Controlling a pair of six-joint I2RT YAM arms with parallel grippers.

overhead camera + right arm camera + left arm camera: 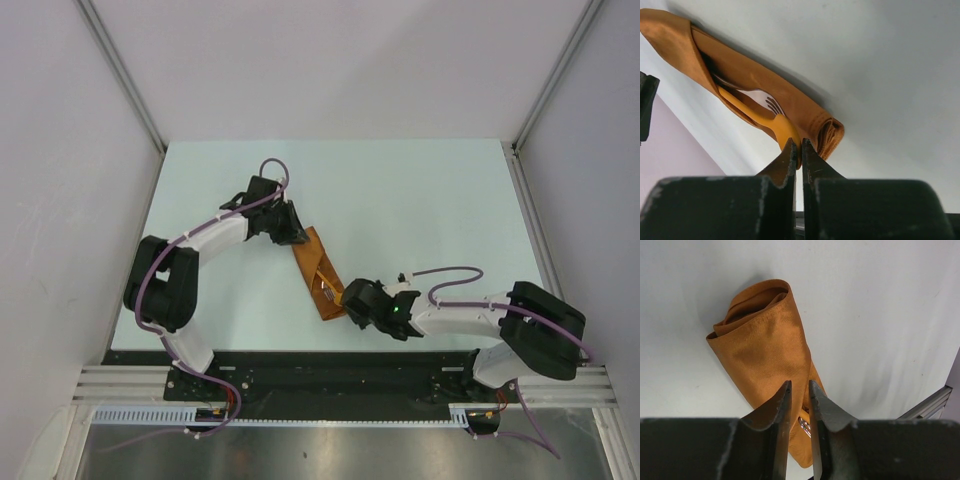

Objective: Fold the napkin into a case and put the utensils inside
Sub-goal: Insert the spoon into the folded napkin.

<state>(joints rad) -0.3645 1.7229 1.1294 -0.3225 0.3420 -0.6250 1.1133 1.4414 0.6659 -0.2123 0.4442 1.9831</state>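
Note:
My right gripper should keep sliding the spoon in until its bowl is next to the fork's tines (774,105), because the spoon's handle (744,105) goes into the case next to the fork.
The napkin lies folded as a narrow rust-orange case (318,272), slanting across the table's middle. My right gripper (350,298) is at its near end, shut (795,141) on the orange bowl of the spoon (782,129). The spoon's handle runs into the case (740,75) beside the silver fork (769,102), whose tines show at the opening. My left gripper (297,238) is at the far end. Its jaws (800,382) stand a narrow gap apart over the cloth (765,345), with a bit of silver showing through the gap.
The pale table (420,200) is bounded by white walls at the left, right and back. A metal rail (330,380) runs along the near edge by the arm bases.

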